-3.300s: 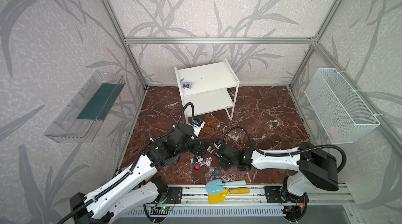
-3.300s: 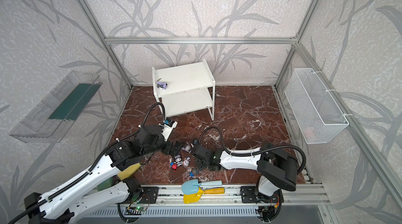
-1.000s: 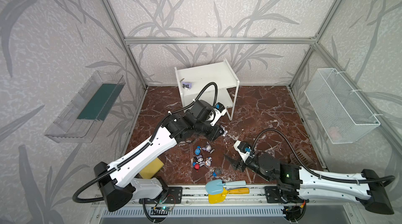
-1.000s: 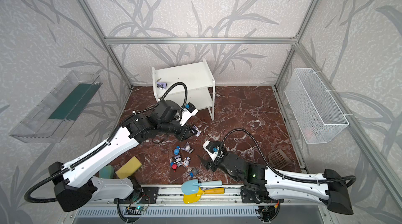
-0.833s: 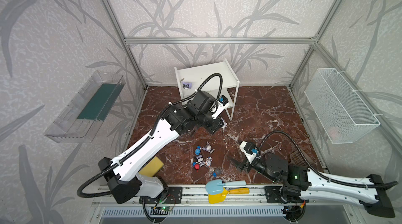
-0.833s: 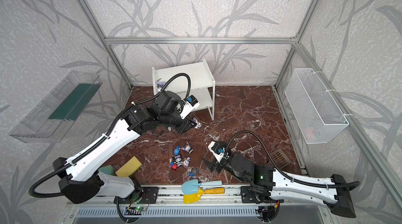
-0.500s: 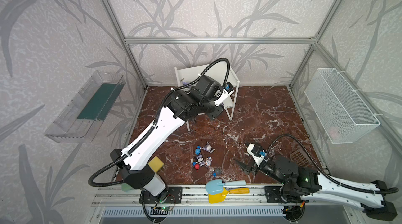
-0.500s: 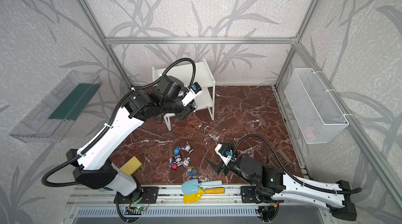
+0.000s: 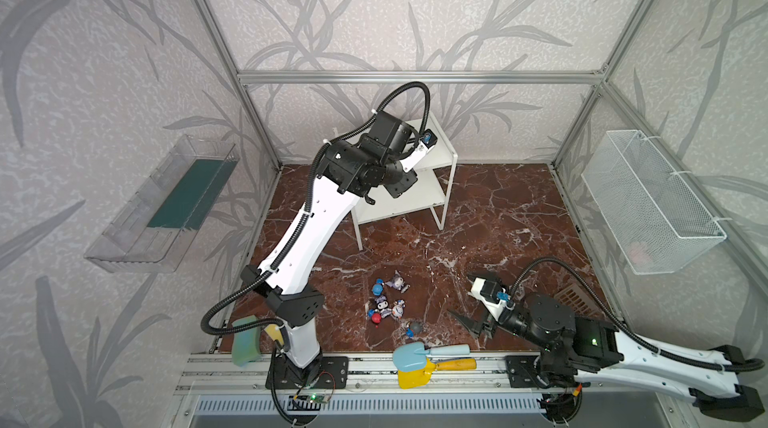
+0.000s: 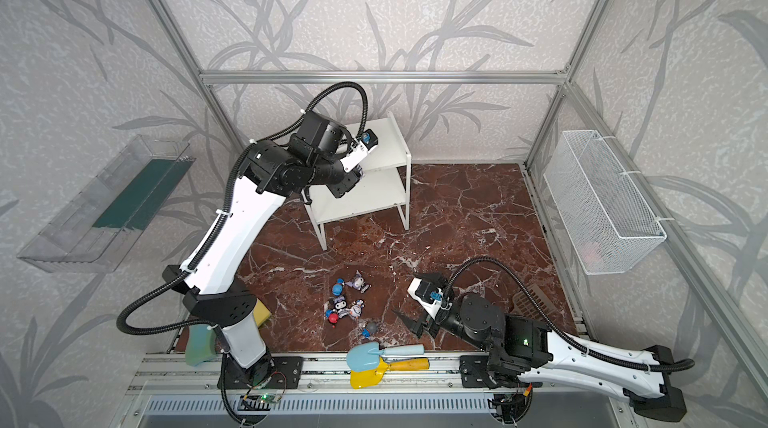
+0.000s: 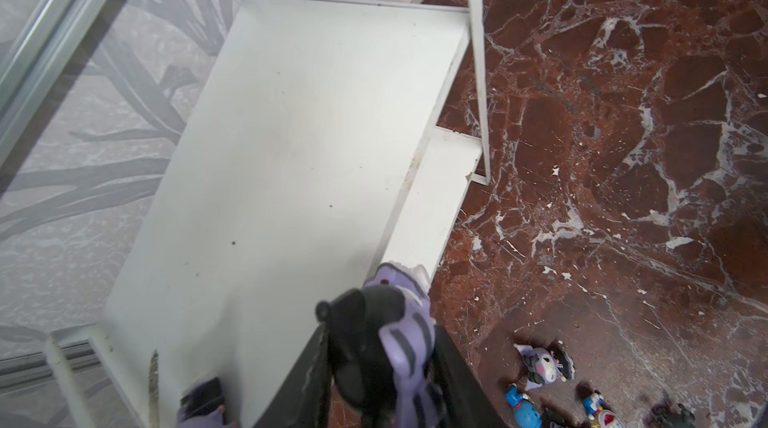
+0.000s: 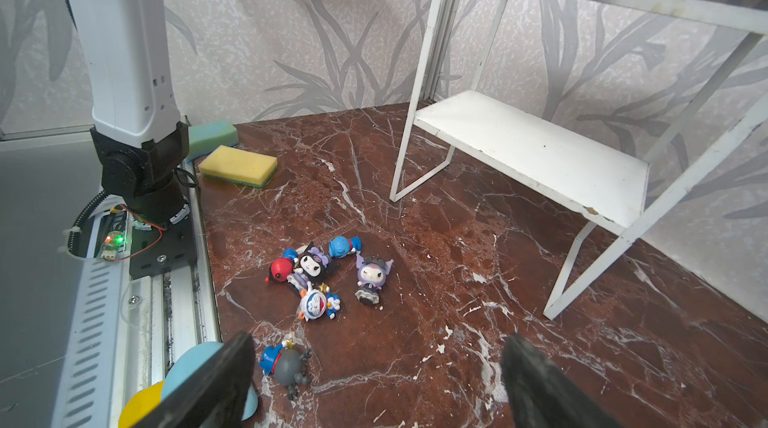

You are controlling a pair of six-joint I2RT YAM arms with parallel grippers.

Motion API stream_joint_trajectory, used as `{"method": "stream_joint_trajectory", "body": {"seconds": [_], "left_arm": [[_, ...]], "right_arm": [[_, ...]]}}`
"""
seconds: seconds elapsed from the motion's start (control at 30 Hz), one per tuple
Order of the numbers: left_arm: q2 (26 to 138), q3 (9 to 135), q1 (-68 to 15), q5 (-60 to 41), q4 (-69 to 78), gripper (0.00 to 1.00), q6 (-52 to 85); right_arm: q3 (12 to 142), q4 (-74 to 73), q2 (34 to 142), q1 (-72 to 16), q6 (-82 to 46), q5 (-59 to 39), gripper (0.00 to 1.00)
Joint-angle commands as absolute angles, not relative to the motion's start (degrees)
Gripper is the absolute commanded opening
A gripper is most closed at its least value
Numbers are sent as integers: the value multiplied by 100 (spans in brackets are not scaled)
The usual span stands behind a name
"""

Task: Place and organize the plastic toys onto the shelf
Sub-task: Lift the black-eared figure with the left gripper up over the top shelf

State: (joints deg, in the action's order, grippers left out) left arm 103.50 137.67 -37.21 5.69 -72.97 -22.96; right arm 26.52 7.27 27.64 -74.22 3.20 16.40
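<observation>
The purple and black toy sticks out over the top board's front edge point(image 11: 397, 208), so the robot's left gripper should move it inward point(image 11: 280, 344) next to the other purple toy before it opens.
My left gripper point(image 11: 380, 367) is shut on a purple and black plastic toy point(image 11: 386, 322) and holds it over the front edge of the shelf's point(image 11: 291, 135) top board. Another purple toy point(image 11: 203, 405) stands on that board close by. In both top views the left arm's wrist point(image 9: 386, 143) point(image 10: 320, 135) hangs over the shelf point(image 9: 440, 151) point(image 10: 392, 143). Several small toys point(image 9: 386, 301) point(image 10: 347, 303) point(image 12: 316, 268) lie clustered on the floor. A grey and blue toy point(image 12: 286, 365) lies nearest my right gripper point(image 12: 374, 380) point(image 9: 473, 324), which is open and holds nothing.
A blue shovel point(image 9: 415, 353) and a yellow shovel point(image 9: 415, 376) lie on the front rail. A yellow sponge point(image 12: 239, 164) and a green sponge point(image 9: 245, 340) sit front left. A wire basket point(image 9: 648, 205) hangs on the right wall, a clear tray point(image 9: 162, 205) on the left.
The left arm has risen from the floor to above the shelf's top board, carrying the purple toy. The right arm has pulled back to the front right and its jaws have spread wider.
</observation>
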Motion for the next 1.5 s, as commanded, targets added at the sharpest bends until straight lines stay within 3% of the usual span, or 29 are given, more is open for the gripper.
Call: {"method": "stream_joint_trajectory", "body": {"seconds": [0.0,0.7,0.97,1.47], "left_arm": [[10403,14074,-3603,379,-7652,38,-2623],[10598,14255,-2990,612,-7745,40,-2856],[10643,14317,-2912,523,-7744,45,-2842],[10636,14241,-2845,647,-7595,45,-2815]], "right_arm": [[2821,809,2802,-7468,407,1589,93],[3024,457,3320,-7462,415,1673,93],[3120,335,3601,-7465,455,1740,93],[3015,300,3547,-7458,355,1809,93]]}}
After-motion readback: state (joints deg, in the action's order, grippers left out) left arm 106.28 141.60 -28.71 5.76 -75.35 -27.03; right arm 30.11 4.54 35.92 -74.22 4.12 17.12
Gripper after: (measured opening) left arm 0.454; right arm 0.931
